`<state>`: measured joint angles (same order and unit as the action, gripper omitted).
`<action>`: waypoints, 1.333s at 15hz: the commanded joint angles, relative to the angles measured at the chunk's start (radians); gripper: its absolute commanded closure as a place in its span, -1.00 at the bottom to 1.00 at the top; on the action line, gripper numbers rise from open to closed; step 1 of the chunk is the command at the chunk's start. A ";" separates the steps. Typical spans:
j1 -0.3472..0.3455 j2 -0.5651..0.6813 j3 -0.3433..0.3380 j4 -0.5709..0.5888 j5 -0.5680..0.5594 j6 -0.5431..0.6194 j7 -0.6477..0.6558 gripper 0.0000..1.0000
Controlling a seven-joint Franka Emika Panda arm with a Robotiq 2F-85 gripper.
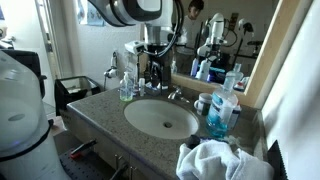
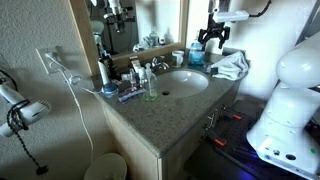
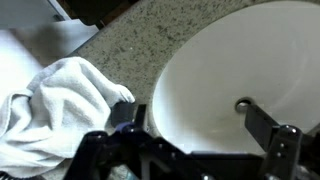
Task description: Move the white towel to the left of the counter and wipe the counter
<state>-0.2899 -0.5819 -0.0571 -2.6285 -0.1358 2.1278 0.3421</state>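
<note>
The white towel's crumpled top (image 1: 212, 153) is clear of the blue bottle. My open gripper keeps going down toward the towel until its fingers are on both sides of a fold (image 1: 230, 160).
The white towel (image 1: 212, 160) lies crumpled on the speckled counter (image 1: 100, 112) beside the sink, at the end away from the soap bottles. It also shows in an exterior view (image 2: 231, 65) and at the left of the wrist view (image 3: 60, 110). My gripper (image 2: 212, 42) hangs open and empty above the counter, over the sink's rim next to the towel. It also shows in an exterior view (image 1: 152, 58). In the wrist view its two fingers (image 3: 193, 116) are spread over the white basin, the left finger just beside the towel's edge and not touching it.
The oval sink (image 1: 160, 118) fills the counter's middle, with a faucet (image 1: 176, 95) behind it. A blue bottle (image 1: 220, 112) and a cup (image 1: 203, 103) stand by the mirror near the towel. Soap bottles (image 2: 148, 84) and toiletries crowd the other end. A hair dryer (image 2: 22, 110) hangs on the wall.
</note>
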 commanded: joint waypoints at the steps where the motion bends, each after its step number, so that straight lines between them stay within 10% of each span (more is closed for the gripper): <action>1: -0.078 0.130 -0.014 0.019 -0.055 0.134 0.101 -1.00; 10: -0.230 0.432 -0.120 0.098 -0.231 0.436 0.280 -1.00; 20: -0.190 0.610 -0.297 0.200 -0.448 0.517 0.519 -1.00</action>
<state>-0.5087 -0.0051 -0.3137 -2.4549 -0.5202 2.6198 0.7801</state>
